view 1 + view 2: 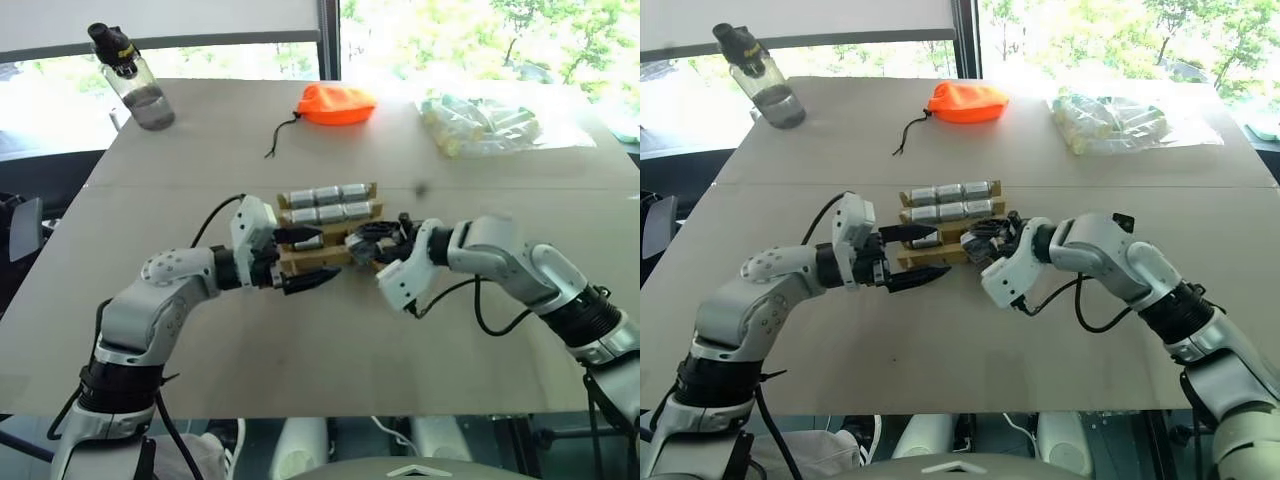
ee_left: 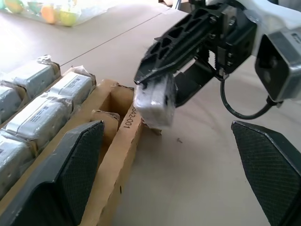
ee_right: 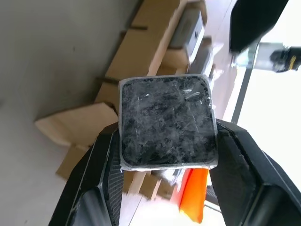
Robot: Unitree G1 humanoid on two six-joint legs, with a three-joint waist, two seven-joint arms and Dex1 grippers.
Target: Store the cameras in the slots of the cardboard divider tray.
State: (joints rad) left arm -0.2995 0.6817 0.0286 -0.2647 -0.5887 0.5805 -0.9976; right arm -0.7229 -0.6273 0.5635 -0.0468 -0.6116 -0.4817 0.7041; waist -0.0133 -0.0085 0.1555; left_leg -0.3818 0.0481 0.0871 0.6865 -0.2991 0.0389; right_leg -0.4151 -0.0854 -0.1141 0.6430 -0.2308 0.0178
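Note:
I expect the plastic-wrapped camera [image 2: 156, 101] to slide in and stand upright when I lower it, because the near row has a narrow gap [image 2: 104, 150] between cardboard sides.
The cardboard divider tray [image 1: 352, 225] lies mid-table, and several silver-grey cameras [image 1: 328, 196] fill its two far rows. My left gripper [image 1: 312, 258] is open at the tray's near left end, one finger [image 2: 80, 155] over the slats and the other [image 2: 268, 165] off to the side. My right gripper [image 1: 362, 243] is shut on a film-wrapped camera [image 2: 155, 101] and holds it just above the tray's near right corner [image 2: 124, 136]. The right wrist view shows the held camera's black face [image 3: 167, 120] between the fingers, with the tray [image 3: 141, 47] beyond it.
A water bottle [image 1: 135, 80] stands at the far left of the table. An orange pouch [image 1: 335, 103] with a cord lies at the far middle. A clear plastic bag [image 1: 480, 122] of pale items sits at the far right. Bare tabletop lies in front of the tray.

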